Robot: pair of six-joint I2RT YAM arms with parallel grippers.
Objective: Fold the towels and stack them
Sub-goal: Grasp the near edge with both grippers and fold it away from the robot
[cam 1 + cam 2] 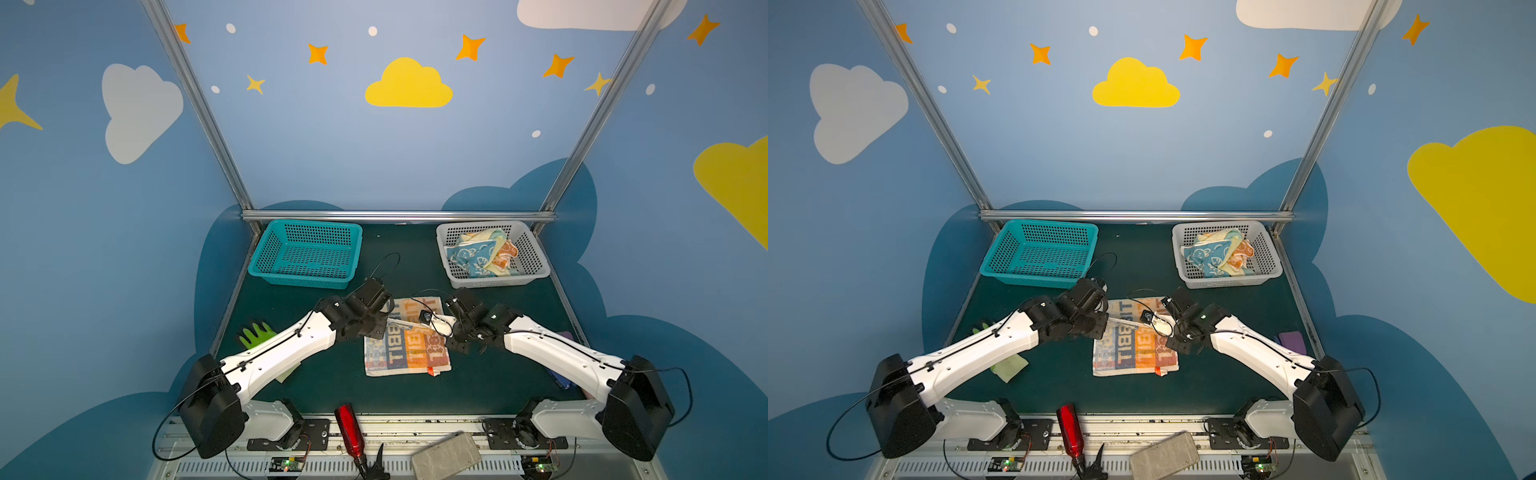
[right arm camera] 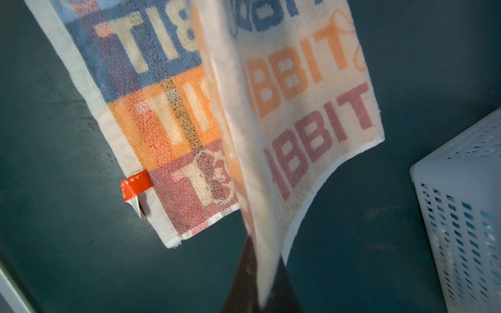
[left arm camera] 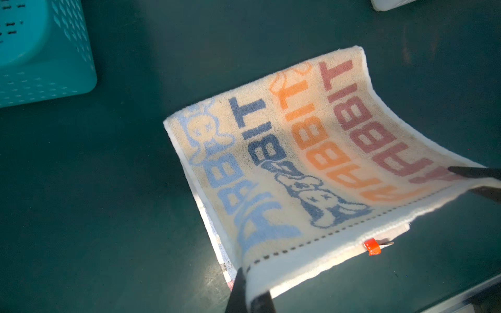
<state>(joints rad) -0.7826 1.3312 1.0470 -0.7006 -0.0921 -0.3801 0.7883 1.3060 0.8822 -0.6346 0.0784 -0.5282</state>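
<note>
The lifted edge (image 1: pixel 409 324) runs straight across, facing the cream towel's near edge (image 1: pixel 406 372), so I should keep lowering its corner there with my left gripper until both edges touch.
The cream towel with "RABBIT" letters (image 1: pixel 399 353) (image 1: pixel 1133 353) lies mid-table with its far edge lifted and curling over the lower half. My left gripper (image 1: pixel 387 321) (image 3: pixel 250 295) is shut on one corner of that lifted edge (image 3: pixel 271 162). My right gripper (image 1: pixel 449 322) (image 2: pixel 264 292) is shut on the other corner, with the cloth (image 2: pixel 298 108) hanging above the flat part (image 2: pixel 162 108). An orange tag (image 3: pixel 372 246) sticks out at the near edge. Three other towels (image 1: pixel 482 253), blue, pale yellow and orange, lie crumpled in the white basket (image 1: pixel 536 266).
An empty teal basket (image 1: pixel 305 253) stands at the back left. A green glove (image 1: pixel 257 334) lies under my left arm. A purple object (image 1: pixel 1291 340) is beside my right arm. A red bottle (image 1: pixel 349 428) and a grey brick (image 1: pixel 446 455) sit on the front rail.
</note>
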